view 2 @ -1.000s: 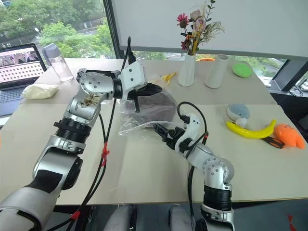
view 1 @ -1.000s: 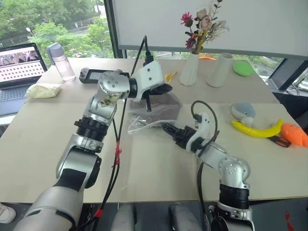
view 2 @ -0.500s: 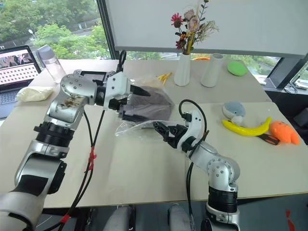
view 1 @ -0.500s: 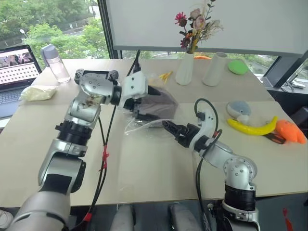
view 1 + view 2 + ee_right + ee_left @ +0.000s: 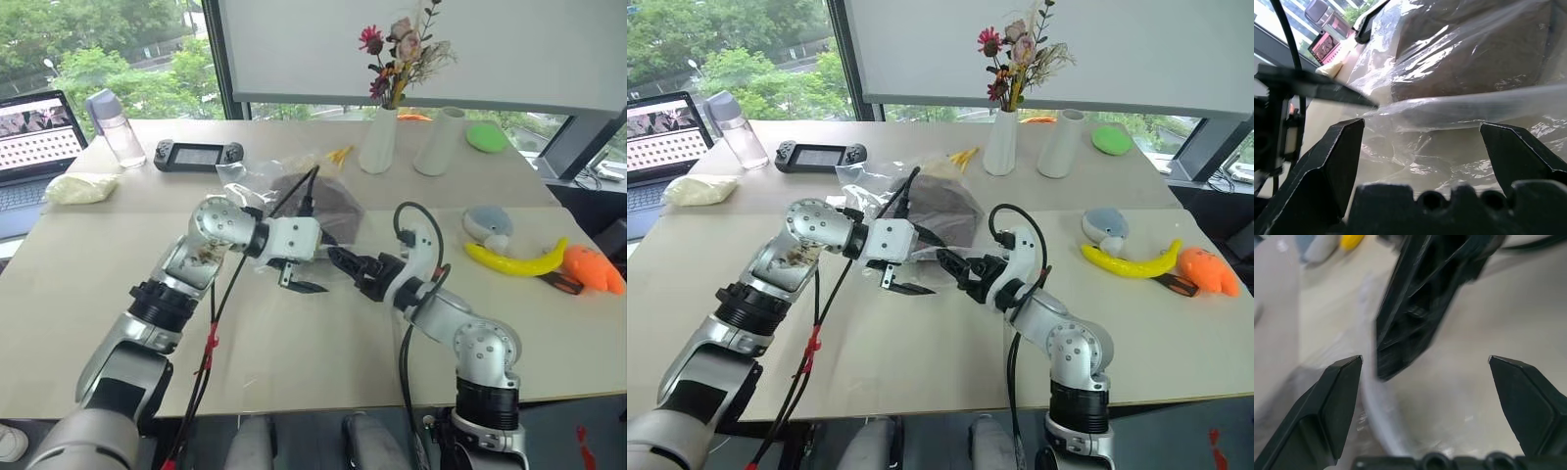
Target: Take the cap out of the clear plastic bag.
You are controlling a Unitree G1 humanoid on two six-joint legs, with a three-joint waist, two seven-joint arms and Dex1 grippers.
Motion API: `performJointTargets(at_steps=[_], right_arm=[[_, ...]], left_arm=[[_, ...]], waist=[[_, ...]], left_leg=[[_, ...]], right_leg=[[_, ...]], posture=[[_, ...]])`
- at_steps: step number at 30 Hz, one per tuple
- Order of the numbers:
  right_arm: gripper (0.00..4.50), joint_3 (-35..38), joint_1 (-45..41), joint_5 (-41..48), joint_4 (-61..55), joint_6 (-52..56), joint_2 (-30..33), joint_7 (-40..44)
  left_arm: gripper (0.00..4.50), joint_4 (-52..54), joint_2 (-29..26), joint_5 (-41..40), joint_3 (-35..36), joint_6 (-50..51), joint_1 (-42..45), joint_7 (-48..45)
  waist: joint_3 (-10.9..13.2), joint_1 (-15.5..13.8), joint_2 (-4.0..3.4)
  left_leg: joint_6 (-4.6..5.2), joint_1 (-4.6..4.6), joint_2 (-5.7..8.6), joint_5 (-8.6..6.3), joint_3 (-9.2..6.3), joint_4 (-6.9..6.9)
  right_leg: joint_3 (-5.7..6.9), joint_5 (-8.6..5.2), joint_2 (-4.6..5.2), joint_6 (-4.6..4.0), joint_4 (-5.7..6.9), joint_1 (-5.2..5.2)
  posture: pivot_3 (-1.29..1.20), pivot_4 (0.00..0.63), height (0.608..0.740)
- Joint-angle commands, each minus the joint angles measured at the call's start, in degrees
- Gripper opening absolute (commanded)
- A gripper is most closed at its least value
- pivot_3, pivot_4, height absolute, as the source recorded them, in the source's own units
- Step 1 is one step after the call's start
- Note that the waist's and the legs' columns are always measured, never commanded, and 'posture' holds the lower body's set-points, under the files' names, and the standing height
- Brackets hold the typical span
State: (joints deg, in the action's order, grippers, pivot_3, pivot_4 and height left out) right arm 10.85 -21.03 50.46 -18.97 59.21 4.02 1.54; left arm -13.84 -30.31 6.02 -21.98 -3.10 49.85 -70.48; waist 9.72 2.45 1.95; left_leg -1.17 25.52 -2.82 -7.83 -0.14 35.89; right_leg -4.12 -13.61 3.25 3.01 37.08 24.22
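Note:
The clear plastic bag (image 5: 257,180) will open toward the robot when the robot lifts the bag's near edge (image 5: 1380,413), because that edge lies loose on the robot's side of the dark brown cap.
The dark brown cap (image 5: 328,201) lies inside the clear plastic bag (image 5: 247,184) in the middle of the table. My left gripper (image 5: 299,280) hangs low over the table just in front of the bag, open and holding nothing. Facing it from the right, my right gripper (image 5: 345,264) is open too, level with the bag's near edge. In the right wrist view the cap (image 5: 1474,54) shows through the bag (image 5: 1400,142), and a fold of plastic runs across between the open fingers (image 5: 1327,166). In the left wrist view one right finger stands between my left fingers (image 5: 1334,401).
At the back stand a vase of flowers (image 5: 380,142) and a white vase (image 5: 434,142). A game controller (image 5: 196,154), bottle (image 5: 115,127), laptop (image 5: 39,127) and white pouch (image 5: 80,186) lie to the left. A plush toy (image 5: 493,225), banana (image 5: 514,259) and orange toy (image 5: 598,269) lie to the right.
My left gripper has opened and come down from the top of the bag to the table in front of it. The bag has sunk flatter. The right arm has kept still.

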Motion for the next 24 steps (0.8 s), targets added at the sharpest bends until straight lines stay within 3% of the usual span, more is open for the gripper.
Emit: performJointTargets(at_steps=[1, 6, 7, 8, 18, 24], right_arm=[[4.50, 0.4, -0.3, 0.9, -2.6, -1.6, -0.2, -0.1], [4.50, 0.3, -0.3, 0.8, -2.9, -1.8, -0.5, -0.5], [4.50, 0.2, -0.2, 0.8, -2.9, -1.8, -0.5, -0.5], [4.50, 0.3, -0.2, 0.8, -3.0, -1.8, -0.5, -0.5], [4.50, 0.3, -0.2, 0.6, -3.4, -1.9, -0.3, -0.7], [4.50, 0.3, -0.3, 0.5, -3.3, -1.9, -0.2, -0.6]], left_arm=[[4.43, -3.2, 1.2, 3.8, -0.8, -4.4, 2.4, 4.6], [4.43, -9.1, 2.8, 8.4, -1.5, -7.2, 4.7, 9.9], [3.91, -10.1, 3.1, 9.2, -1.6, -7.4, 5.0, 11.0], [3.76, -11.1, 3.5, 9.8, -1.6, -7.5, 5.4, 12.0], [0.10, -13.9, 5.5, 11.5, -1.1, -6.3, 5.8, 14.8], [0.03, -13.1, 7.6, 7.5, 1.6, -1.0, 6.2, 14.2]], waist=[[0.0, 0.0, 0.00], [0.0, -0.1, 0.00], [0.0, -0.1, 0.00], [0.0, -0.1, 0.00], [0.0, 0.0, 0.00], [0.0, 0.0, 0.00]], left_leg=[[0.00, 0.00, 0.00, 0.00, 0.00, 0.00], [0.00, 0.01, 0.01, 0.00, 0.00, 0.01], [0.00, 0.01, 0.01, 0.00, 0.00, 0.01], [0.00, 0.01, 0.01, 0.00, 0.00, 0.00], [0.00, 0.02, 0.01, 0.00, 0.00, -0.01], [0.00, 0.02, 0.01, 0.00, 0.00, 0.00]], right_leg=[[0.00, 0.00, 0.00, 0.00, 0.00, 0.00], [0.01, 0.00, 0.01, 0.01, 0.00, 0.00], [0.01, 0.00, 0.01, 0.01, 0.00, 0.00], [0.01, 0.00, 0.01, 0.01, 0.00, 0.00], [0.00, 0.00, 0.01, 0.01, 0.00, 0.01], [0.01, 0.00, 0.01, 0.01, 0.00, 0.01]], posture=[[0.00, 0.150, 0.740], [0.00, 0.150, 0.740], [0.00, 0.150, 0.740], [0.00, 0.150, 0.740], [0.00, 0.150, 0.740], [0.00, 0.150, 0.740]])
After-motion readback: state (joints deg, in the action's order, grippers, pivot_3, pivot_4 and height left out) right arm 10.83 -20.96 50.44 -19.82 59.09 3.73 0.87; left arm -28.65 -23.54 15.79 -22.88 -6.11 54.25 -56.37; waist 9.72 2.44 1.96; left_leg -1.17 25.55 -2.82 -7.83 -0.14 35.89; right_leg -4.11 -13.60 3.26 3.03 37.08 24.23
